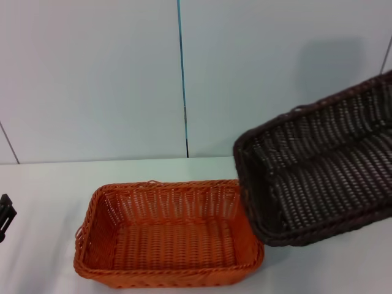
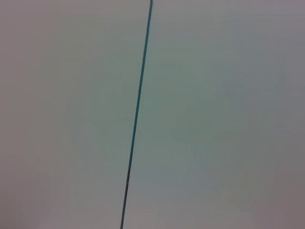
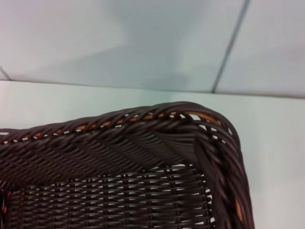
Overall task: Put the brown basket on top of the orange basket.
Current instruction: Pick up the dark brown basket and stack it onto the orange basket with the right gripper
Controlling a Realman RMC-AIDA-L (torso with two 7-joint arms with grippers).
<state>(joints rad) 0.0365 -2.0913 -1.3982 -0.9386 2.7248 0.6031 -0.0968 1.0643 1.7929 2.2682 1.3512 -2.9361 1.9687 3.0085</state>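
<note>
Only the brown basket's lower corner [image 1: 269, 234] is at the orange basket's rim. My right gripper should level the brown basket and center it over the orange basket [image 1: 173, 239] before lowering it.
The orange basket [image 1: 168, 236] stands upright on the white table at the front centre, empty. The brown basket [image 1: 318, 177] is off the table at the right, tilted with its opening facing me. Its near lower corner hangs over the orange basket's right rim. Its right end runs out of the head view, so what holds it is hidden. The right wrist view shows one corner of the brown basket [image 3: 143, 157] from close above, with bits of orange showing through the rim weave. My right gripper shows in no view. A black part of my left gripper [image 1: 5, 215] is at the far left edge.
A pale wall [image 1: 98, 73] with a thin blue vertical seam [image 1: 182, 73] stands right behind the table [image 1: 43, 190]. The left wrist view shows only that wall and the seam [image 2: 138, 109].
</note>
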